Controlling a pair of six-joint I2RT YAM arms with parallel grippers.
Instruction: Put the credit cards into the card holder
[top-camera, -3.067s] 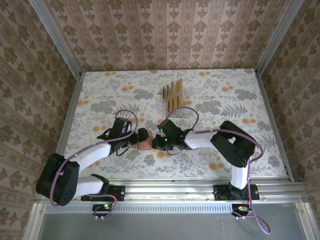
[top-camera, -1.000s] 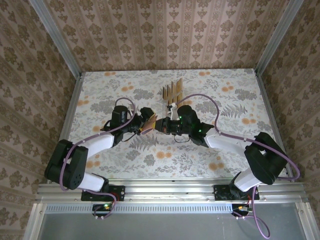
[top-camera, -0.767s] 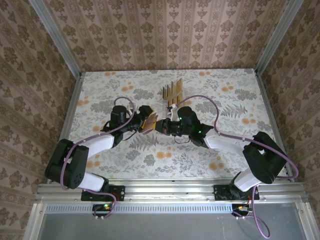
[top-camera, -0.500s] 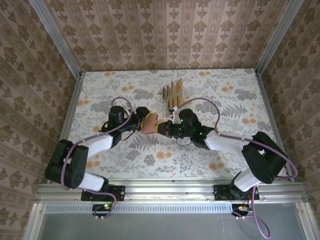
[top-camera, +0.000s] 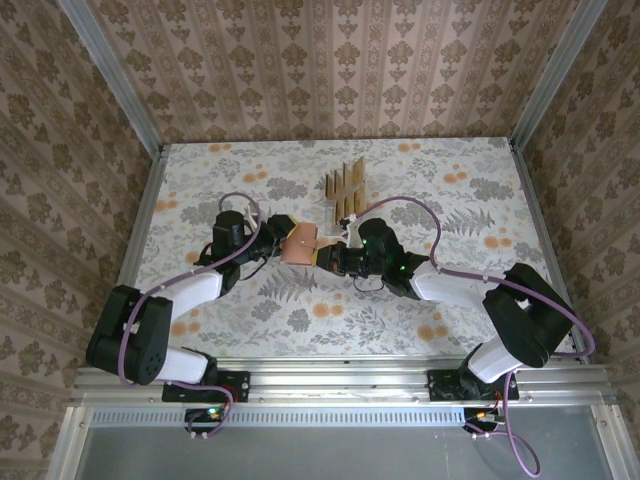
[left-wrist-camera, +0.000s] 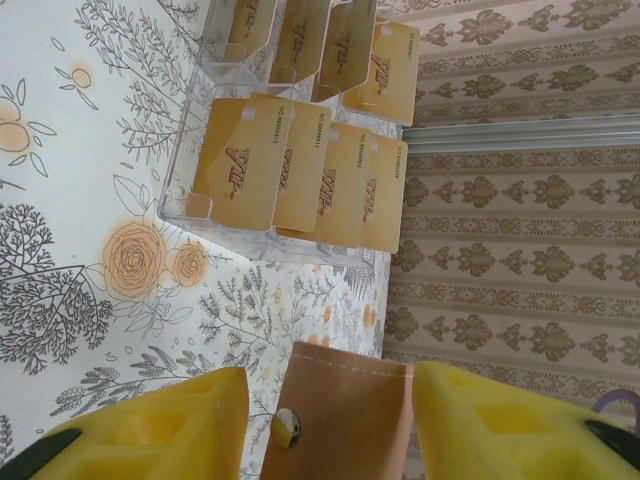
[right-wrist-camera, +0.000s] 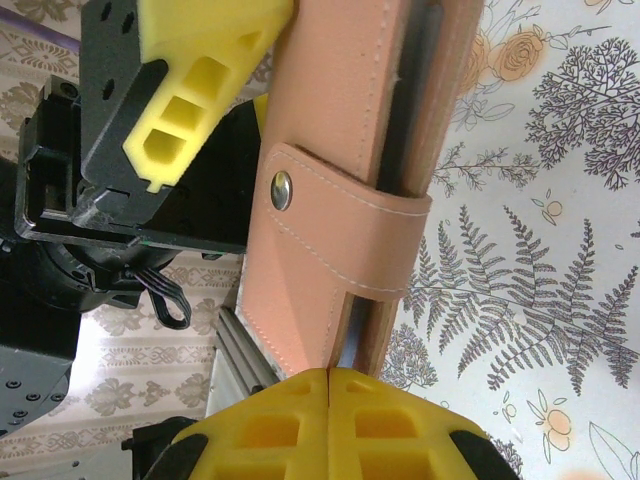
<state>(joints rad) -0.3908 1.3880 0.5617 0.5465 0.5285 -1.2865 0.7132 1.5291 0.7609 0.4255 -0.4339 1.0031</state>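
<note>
The robot's right gripper has hold of the card holder's edge (right-wrist-camera: 345, 355) below its shut flap, so next the left gripper takes the card holder before the right gripper opens the flap (right-wrist-camera: 345, 220).
The card holder (top-camera: 299, 245), a salmon-brown folded wallet with a snap flap, hangs above the table's middle between both arms. My right gripper (top-camera: 322, 255) comes at it from the right and is shut on one thin edge of it (right-wrist-camera: 330, 378). My left gripper (top-camera: 280, 244) stands open around the card holder (left-wrist-camera: 345, 420). One yellow finger (left-wrist-camera: 470, 420) lies against its edge and the other (left-wrist-camera: 190, 425) stands a sliver off the snap. The credit cards (left-wrist-camera: 290, 170), tan with VIP lettering, stand in rows behind it (top-camera: 345, 186).
A clear tiered stand (left-wrist-camera: 188, 205) holds the cards at the back middle of the floral table (top-camera: 450, 200). Metal rails (top-camera: 140, 230) and patterned walls close in the table's sides. The left gripper's yellow finger (right-wrist-camera: 200, 60) shows beside the card holder (right-wrist-camera: 340, 180) in the right wrist view.
My left gripper's jaws have narrowed from wide open to close around the card holder. The right gripper stays shut on it and has lifted it off the table.
</note>
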